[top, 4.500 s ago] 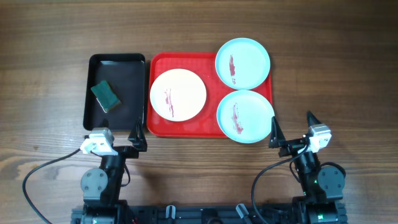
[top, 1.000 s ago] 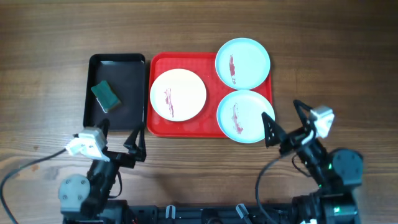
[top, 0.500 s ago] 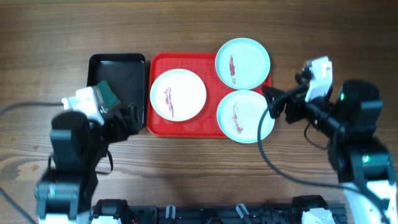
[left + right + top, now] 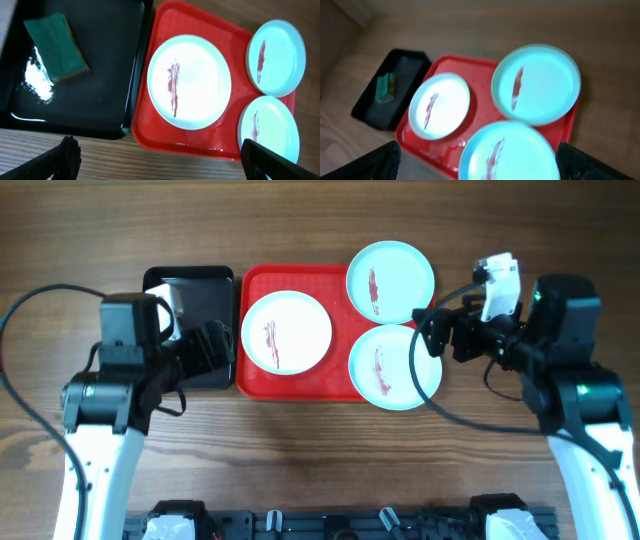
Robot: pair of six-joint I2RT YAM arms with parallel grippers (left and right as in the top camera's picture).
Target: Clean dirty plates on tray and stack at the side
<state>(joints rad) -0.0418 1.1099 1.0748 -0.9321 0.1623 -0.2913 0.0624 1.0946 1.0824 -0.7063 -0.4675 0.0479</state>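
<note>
My left gripper is hovering empty above the seam (image 4: 238, 340) beside the smeared white plate. Next, I move my left gripper back over the green sponge (image 4: 57, 47) first.
The red tray (image 4: 250, 385) holds three plates, each with a red smear. A white plate (image 4: 286, 332) lies on its left. One pale blue plate (image 4: 391, 281) sits at the far right corner and another (image 4: 392, 367) at the near right, overhanging the rim. My left gripper (image 4: 215, 352) hovers open above the seam between the black tray and the red one, nothing between its fingers. My right gripper (image 4: 432, 340) hangs open by the red tray's right edge, above the near blue plate (image 4: 507, 152). The white plate (image 4: 190, 82) fills the middle of the left wrist view.
A black tray (image 4: 200, 280) stands to the left of the red one and touches it. A green sponge (image 4: 56, 47) lies inside it, hidden under my left arm in the overhead view. Bare wooden table surrounds both trays.
Both arms have risen from their rest near the table's front edge and swung forward, the left over the black tray, the right to the red tray's right edge. Both stayed open.
</note>
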